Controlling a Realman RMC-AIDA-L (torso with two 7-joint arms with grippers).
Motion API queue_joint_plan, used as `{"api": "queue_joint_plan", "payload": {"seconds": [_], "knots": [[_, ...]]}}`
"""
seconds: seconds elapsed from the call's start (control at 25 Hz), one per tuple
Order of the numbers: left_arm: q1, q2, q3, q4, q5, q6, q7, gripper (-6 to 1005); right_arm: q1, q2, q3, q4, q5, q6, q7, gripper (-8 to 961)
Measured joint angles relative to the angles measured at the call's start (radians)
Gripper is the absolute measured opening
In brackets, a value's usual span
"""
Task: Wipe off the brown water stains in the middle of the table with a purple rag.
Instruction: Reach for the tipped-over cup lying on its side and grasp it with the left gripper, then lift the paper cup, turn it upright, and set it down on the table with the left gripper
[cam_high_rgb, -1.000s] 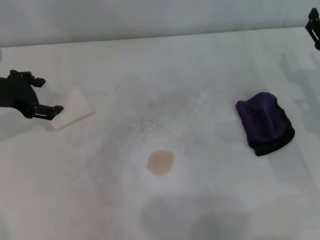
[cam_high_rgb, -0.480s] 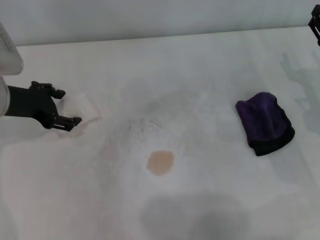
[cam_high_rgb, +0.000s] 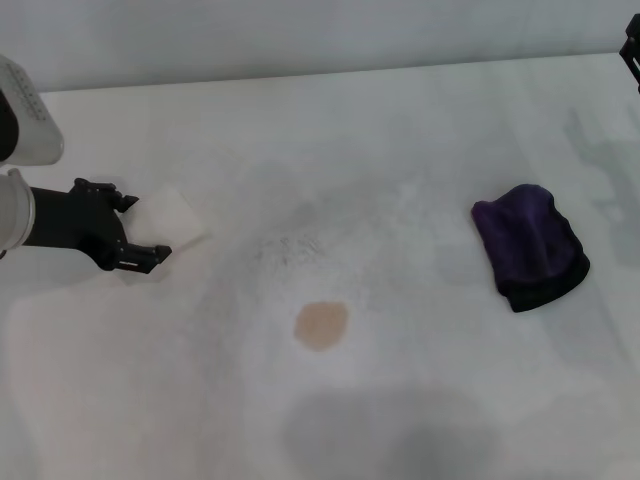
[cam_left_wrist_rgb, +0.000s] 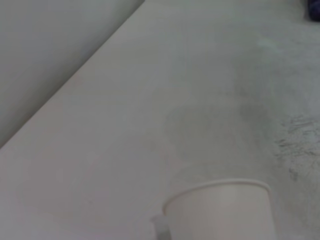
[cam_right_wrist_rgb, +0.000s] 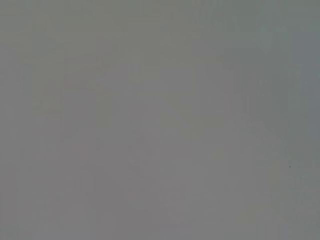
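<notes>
I expect the white cup (cam_high_rgb: 165, 220) to come upright spill-free when I lift it, because it is tipped forward and the table (cam_left_wrist_rgb: 215, 162) past its rim is dry.
The purple rag (cam_high_rgb: 530, 245) lies in a lump on the right of the white table (cam_high_rgb: 400, 120). The brown water stain (cam_high_rgb: 321, 325) is a small tan blot near the middle, well left of the rag. My left gripper (cam_high_rgb: 138, 226) is at the table's left, far from both. It is open, with its fingers on either side of a white cup (cam_high_rgb: 168, 218), which also shows in the left wrist view (cam_left_wrist_rgb: 220, 210). My right gripper (cam_high_rgb: 632, 45) shows only at the far right edge, away from the rag. The right wrist view shows nothing but grey.
A faint grey speckled smudge (cam_high_rgb: 290, 248) lies just beyond the stain and also shows in the left wrist view (cam_left_wrist_rgb: 295, 135). A grey wall runs along the table's far edge. A soft shadow falls on the table near the front.
My left arm has moved right and slightly nearer, bringing its fingers around the white cup. The cup has shifted a little to the right. The rag, the stain and the right gripper have stayed put.
</notes>
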Motion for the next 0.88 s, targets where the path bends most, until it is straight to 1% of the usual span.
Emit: {"api": "queue_joint_plan", "payload": {"seconds": [0.08, 0.24, 0.32, 0.4, 0.52, 0.6, 0.8, 0.88], "knots": [[0.004, -0.003, 0.000, 0.008, -0.004, 0.001, 0.000, 860, 0.000, -0.001, 0.000, 0.000, -0.001, 0.000, 0.000, 870], [0.018, -0.016, -0.005, 0.057, -0.016, 0.016, -0.009, 782, -0.001, -0.002, -0.005, 0.000, -0.002, 0.001, 0.000, 871], [0.035, -0.023, -0.003, 0.090, -0.041, 0.022, -0.012, 752, -0.002, -0.002, -0.009, -0.001, -0.005, 0.004, 0.000, 871], [0.057, -0.025, 0.005, 0.117, -0.100, 0.030, -0.011, 731, -0.002, -0.003, -0.013, -0.005, -0.008, 0.009, 0.000, 871], [0.088, -0.026, 0.011, 0.138, -0.230, 0.044, 0.004, 701, -0.002, -0.003, -0.035, -0.021, -0.009, 0.013, 0.000, 870], [0.121, -0.024, 0.010, 0.147, -0.368, 0.059, 0.038, 687, -0.002, -0.003, -0.063, -0.036, -0.009, 0.013, 0.000, 870], [0.230, -0.025, 0.010, 0.142, -0.668, 0.101, 0.205, 664, -0.003, -0.003, -0.133, -0.064, -0.010, 0.013, 0.000, 870], [0.280, -0.026, 0.011, 0.111, -0.783, 0.129, 0.299, 664, -0.007, -0.003, -0.167, -0.078, -0.010, 0.013, 0.000, 870]]}}
